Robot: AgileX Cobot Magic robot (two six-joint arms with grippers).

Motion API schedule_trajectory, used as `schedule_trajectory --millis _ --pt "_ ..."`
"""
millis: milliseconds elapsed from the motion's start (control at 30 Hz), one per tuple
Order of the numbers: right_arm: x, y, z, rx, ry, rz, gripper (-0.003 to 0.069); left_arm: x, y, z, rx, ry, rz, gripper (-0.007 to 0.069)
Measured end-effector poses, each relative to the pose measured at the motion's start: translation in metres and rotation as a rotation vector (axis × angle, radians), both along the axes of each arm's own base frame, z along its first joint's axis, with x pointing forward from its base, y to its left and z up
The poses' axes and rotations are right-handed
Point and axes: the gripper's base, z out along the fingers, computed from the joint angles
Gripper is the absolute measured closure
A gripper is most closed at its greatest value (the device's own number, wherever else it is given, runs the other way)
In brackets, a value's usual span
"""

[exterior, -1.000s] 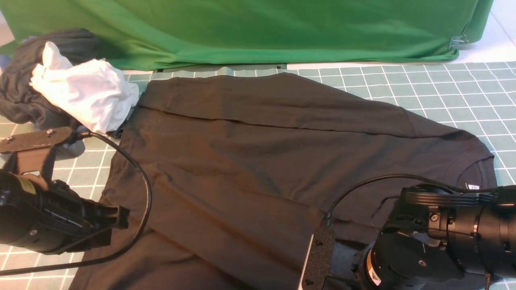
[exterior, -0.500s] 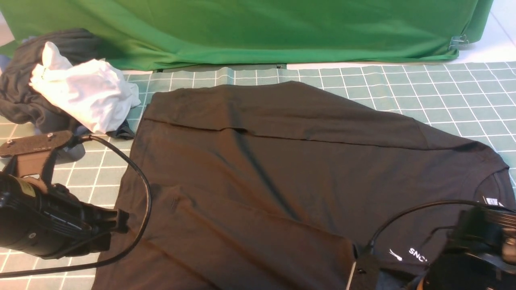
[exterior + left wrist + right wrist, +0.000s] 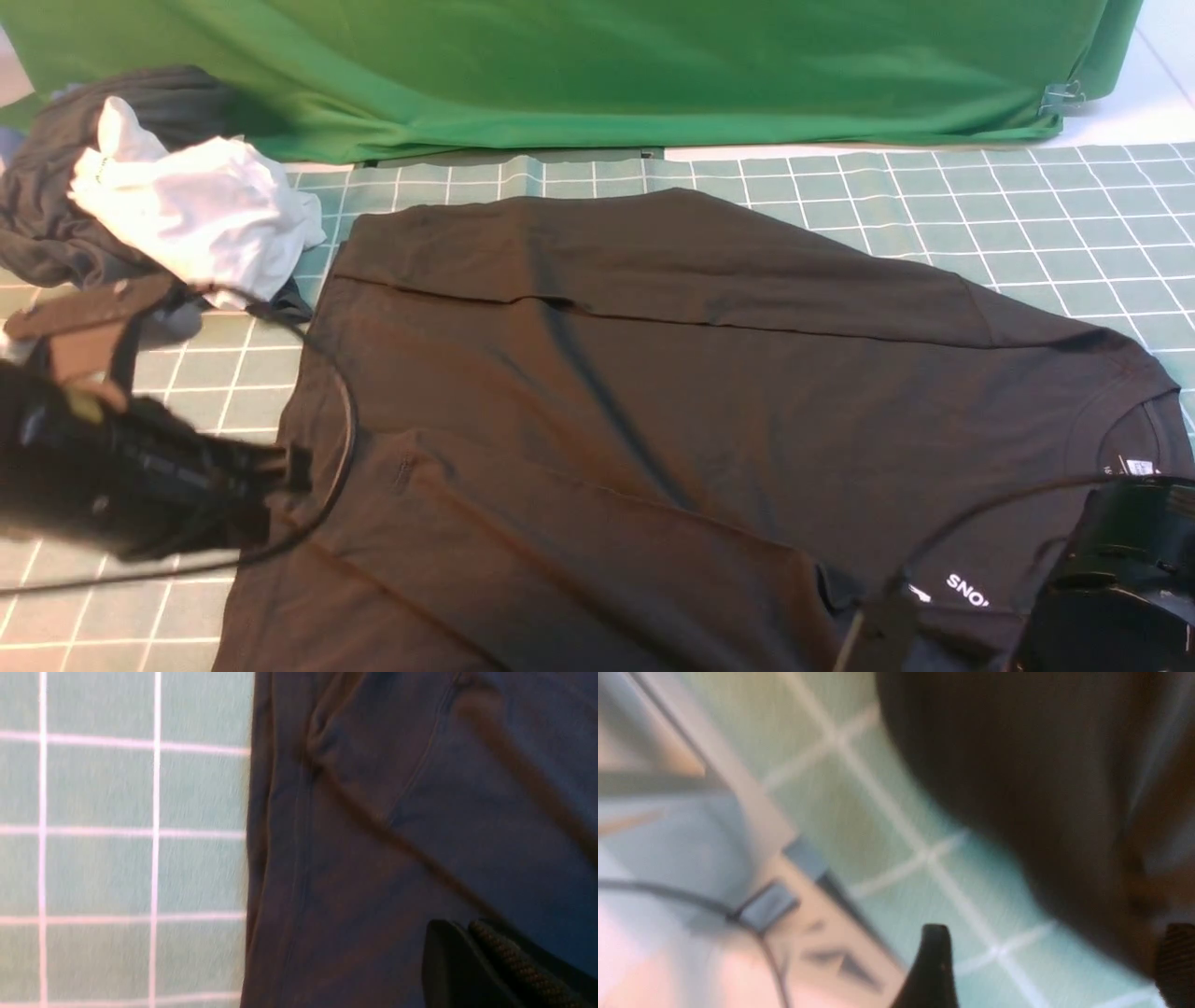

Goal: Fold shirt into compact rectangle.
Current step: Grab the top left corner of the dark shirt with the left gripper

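Observation:
Only the near sleeve lies well across the shirt's body; the far one [image 3: 683, 280] still runs along the back edge. I need to bring its end toward the near side before I fold the black shirt [image 3: 807, 414] double.
The black shirt [image 3: 653, 392] lies flat on the green grid mat [image 3: 1027, 205], its near long sleeve folded across its body and its far one running along the back edge. Its neck label [image 3: 1137, 466] is at the right, and part of the white chest print [image 3: 966, 590] shows near my right arm [image 3: 1120, 579]. My left gripper [image 3: 295, 465] is shut and hovers over the shirt's left edge; in the left wrist view its fingers [image 3: 460, 928] are pressed together above the cloth [image 3: 397, 812]. My right gripper [image 3: 1055, 970] is open, with bare mat and the shirt's edge [image 3: 1041, 765] between its fingers.
A white garment [image 3: 187, 219] lies on a dark clothes bundle [image 3: 56, 187] at the far left. A green cloth backdrop [image 3: 597, 65] closes off the back, with a metal clip [image 3: 1061, 96] at its right end. The right wrist view shows the table's edge [image 3: 752, 812].
The shirt slid right and toward me, then stopped, and my right arm moved off the chest print, uncovering it. My right gripper opened and let go of it as the arm dropped right. My left arm is moving, blurred.

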Motion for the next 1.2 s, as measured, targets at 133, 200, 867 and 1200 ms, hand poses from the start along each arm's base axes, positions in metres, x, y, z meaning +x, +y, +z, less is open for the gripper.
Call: schedule_trajectory --millis 133,200,867,1200 --pt "-0.008 -0.005 0.020 0.024 0.023 -0.045 0.0137 0.031 -0.003 0.015 0.012 -0.032 -0.006 0.0617" --pt "-0.009 -0.006 0.041 0.106 -0.033 -0.058 0.0237 0.046 -0.004 0.022 0.015 -0.036 -0.005 0.0617" --pt "-0.012 -0.011 0.122 0.516 -0.319 -0.142 0.0635 0.245 -0.002 -0.025 0.072 0.067 0.217 0.0442" --pt "-0.011 -0.010 0.122 0.526 -0.327 -0.144 0.0635 0.277 0.028 -0.078 -0.132 0.201 0.422 0.0132"
